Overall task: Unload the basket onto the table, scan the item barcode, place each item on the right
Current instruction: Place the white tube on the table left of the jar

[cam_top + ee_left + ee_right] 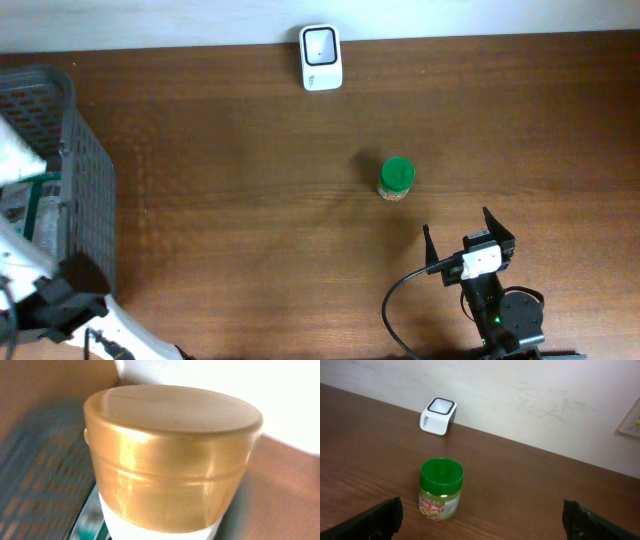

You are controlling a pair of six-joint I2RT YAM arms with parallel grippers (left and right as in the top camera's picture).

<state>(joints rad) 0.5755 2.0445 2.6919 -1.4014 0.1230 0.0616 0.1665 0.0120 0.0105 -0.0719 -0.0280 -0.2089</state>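
Observation:
My left gripper should keep carrying the gold-capped white tube [172,457] until it lies in the space [353,187] beside the green-lidded jar, and then let go, because that space is free for it.
A white tube with a gold cap [170,455] fills the left wrist view, very close to the camera and sharp, with the background blurred. My left gripper's fingers show in no view, so its hold on the tube cannot be judged. My left arm [30,270] reaches into the grey basket [85,170] at the table's left edge. The white barcode scanner [320,57] sits at the table's far edge and also appears as the scanner [438,416]. A green-lidded jar [396,178] stands upright mid-table. My right gripper [456,225] is open, just short of that jar [441,487], with nothing between its jaws.
Basket mesh [30,475] runs along the left of the gold-capped tube, with green and white packaging [90,515] below it. A pale wall [530,395] runs behind the scanner. A black cable [395,300] loops beside the right arm.

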